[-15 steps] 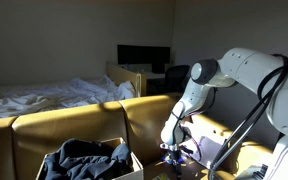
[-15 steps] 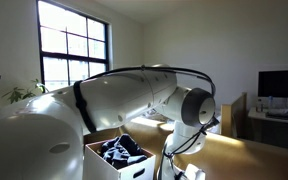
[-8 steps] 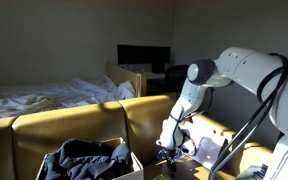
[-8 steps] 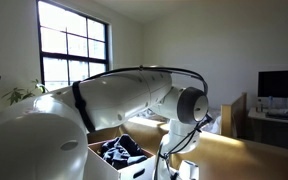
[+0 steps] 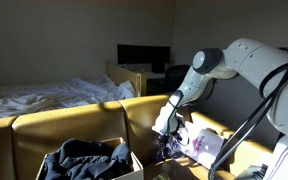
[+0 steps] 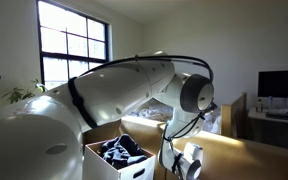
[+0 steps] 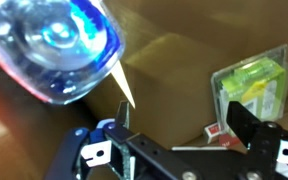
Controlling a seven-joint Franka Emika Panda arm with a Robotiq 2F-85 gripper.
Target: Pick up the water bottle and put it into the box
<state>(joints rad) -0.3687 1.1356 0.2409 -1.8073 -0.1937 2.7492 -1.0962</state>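
Observation:
The water bottle [image 7: 59, 40] sits outside my gripper's open fingers, past the left finger, so I should back off and turn to face the bottle's long side [image 7: 46, 76] before closing.
In the wrist view the water bottle [image 7: 59, 45], clear with a blue tint, fills the top left, close and blurred, seen end-on. My gripper [image 7: 184, 115] is open. Its left finger [image 7: 124, 118] is just below and right of the bottle, and mostly brown sofa seat shows between the jaws, with a small red-and-white item near the right finger. In both exterior views the gripper [image 5: 167, 148] [image 6: 189, 162] hangs to the right of the box. The box [image 5: 134, 162] [image 6: 96, 162] is white with dark cloth [image 5: 84, 155] inside. I cannot make out the bottle in the exterior views.
A green packet [image 7: 252, 85] and a small red-and-white item [image 7: 214, 130] lie right of the gripper. A bluish-white plastic bundle [image 5: 206, 145] sits beside the arm. A yellow sofa back [image 5: 74, 125], a bed [image 5: 44, 97] and a monitor [image 5: 144, 57] stand behind.
The arm has risen and its elbow has swung up. The gripper now sits a little higher beside the box than a second ago.

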